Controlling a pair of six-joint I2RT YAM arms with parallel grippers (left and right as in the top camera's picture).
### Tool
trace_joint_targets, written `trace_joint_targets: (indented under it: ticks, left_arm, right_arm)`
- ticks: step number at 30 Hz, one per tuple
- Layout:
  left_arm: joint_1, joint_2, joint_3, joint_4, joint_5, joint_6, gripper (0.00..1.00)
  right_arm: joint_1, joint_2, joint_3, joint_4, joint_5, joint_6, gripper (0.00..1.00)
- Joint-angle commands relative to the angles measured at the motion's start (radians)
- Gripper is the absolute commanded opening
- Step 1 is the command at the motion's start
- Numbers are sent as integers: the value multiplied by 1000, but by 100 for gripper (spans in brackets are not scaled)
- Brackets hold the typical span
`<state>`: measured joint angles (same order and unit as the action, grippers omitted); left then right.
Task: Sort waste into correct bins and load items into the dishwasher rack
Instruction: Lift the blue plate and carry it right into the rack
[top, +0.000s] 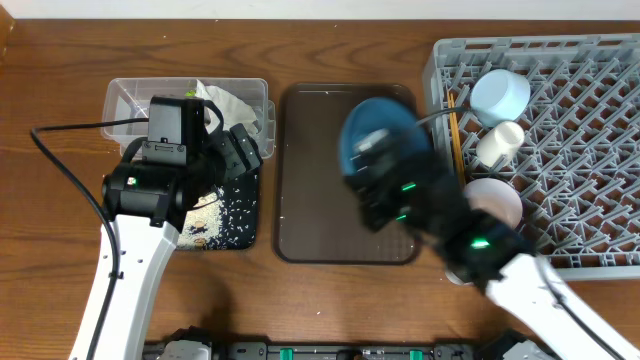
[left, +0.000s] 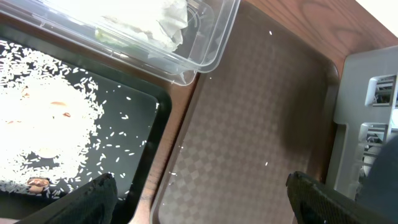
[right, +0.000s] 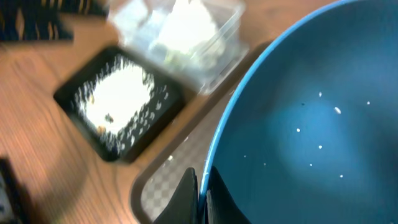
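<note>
I should carry on carrying the blue dish (top: 370, 122) by its rim in my right gripper until it rests at the rack's pegs (top: 568, 140) standing free beyond the white cup.
My right gripper (right: 201, 177) is shut on the rim of the wide blue dish (right: 311, 124), which it holds tilted above the brown serving tray (top: 320, 230). A few rice grains stick inside the dish (top: 385, 130). My left gripper (left: 200, 186) hangs open and empty over the gap between the black tray (left: 140, 137) and the serving tray. Loose rice (left: 43, 124) fills the black tray. The clear tub (top: 120, 100) holds the crumpled napkin (top: 235, 105). The rack (top: 600, 200) holds the light-blue bowl (top: 498, 92), white cup (top: 500, 140), pinkish-white bowl (top: 495, 200) and chopsticks (top: 455, 130).
A few stray rice grains lie on the serving tray (left: 267, 124). The left arm's black cable (top: 70, 130) loops across the wooden table at the far left. The rack's grey wall (left: 373, 93) stands just right of the serving tray.
</note>
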<state>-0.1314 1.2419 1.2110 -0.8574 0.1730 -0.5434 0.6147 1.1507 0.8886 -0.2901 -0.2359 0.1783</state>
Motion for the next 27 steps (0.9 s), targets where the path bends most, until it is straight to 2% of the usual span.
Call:
trace_joint_targets:
  ticks: [1,8,15,19,27]
  left_arm:
    - [5,6,22,-2,-6,7,90]
    - [5,6,22,-2,-6,7,90]
    - [5,6,22,-2,-6,7,90]
    - [5,6,22,-2,-6,7,90]
    - [5,6,22,-2,-6,7,90]
  right_arm:
    - [-185,-74,2,-10,-251,0,1]
    - [-661,-95,2,69,-639,45,1]
    - [-1024,1,2,371,-949,231,1]
    - [-1118,101,2,552,-1054,342,1]
    - [-1180,335,2,896,-1160,529,1]
